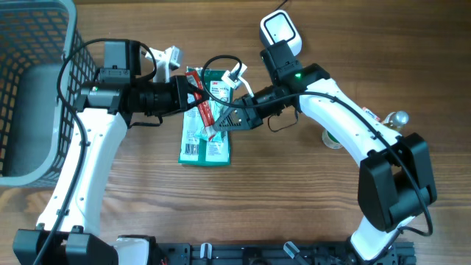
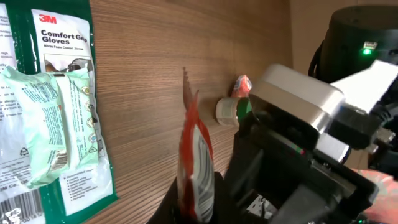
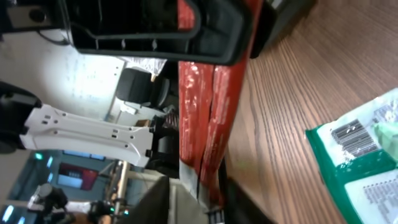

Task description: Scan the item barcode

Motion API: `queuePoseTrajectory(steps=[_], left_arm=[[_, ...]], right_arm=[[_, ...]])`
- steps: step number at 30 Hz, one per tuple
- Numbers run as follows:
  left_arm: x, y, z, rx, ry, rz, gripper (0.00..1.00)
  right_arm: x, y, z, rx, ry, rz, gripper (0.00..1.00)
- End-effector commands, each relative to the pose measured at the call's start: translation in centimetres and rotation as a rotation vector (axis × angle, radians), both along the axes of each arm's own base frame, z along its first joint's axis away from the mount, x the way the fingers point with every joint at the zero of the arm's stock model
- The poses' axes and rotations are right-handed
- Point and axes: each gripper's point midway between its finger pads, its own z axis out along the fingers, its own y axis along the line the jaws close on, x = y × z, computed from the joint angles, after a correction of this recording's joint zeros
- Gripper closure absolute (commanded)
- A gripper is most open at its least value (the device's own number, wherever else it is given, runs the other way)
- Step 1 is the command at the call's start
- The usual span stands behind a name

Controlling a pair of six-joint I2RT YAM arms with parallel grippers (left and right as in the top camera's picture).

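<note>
My right gripper's fingers are reaching just the packet's white tip [image 3: 198, 186], so next my right gripper moves and closes further up the red part [image 3: 208, 134] before my left gripper lets go.
A long red and white packet [image 1: 207, 118] hangs above the table between both grippers. My left gripper [image 1: 193, 96] is shut on its upper end; in the left wrist view the packet [image 2: 196, 162] stands edge-on, pinched in the jaws [image 2: 198, 208]. My right gripper [image 1: 222, 124] is at the packet's lower end. In the right wrist view the packet [image 3: 202, 112] lies against one finger, with a gap on the other side, so those jaws [image 3: 199, 193] stand open around it. No barcode on the packet faces any view. A white scanner-like device [image 1: 280, 31] stands at the back.
A green 3M glove pack [image 1: 206, 147] with a pale green packet [image 2: 56, 118] on top lies under the grippers, its barcode showing [image 3: 354, 134]. A grey basket [image 1: 29, 88] fills the left edge. A small green bottle [image 2: 233, 107] lies by the right arm.
</note>
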Motion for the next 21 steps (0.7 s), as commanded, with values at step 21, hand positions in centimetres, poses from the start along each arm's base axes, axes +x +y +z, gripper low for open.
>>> queuePoseTrajectory(steps=[21], left_arm=[[-0.3,0.5,2.9,-0.263,0.065,-0.004,0.96]], right_arm=[[-0.4,0.5,2.2,0.104,-0.109,0.043,0.67]])
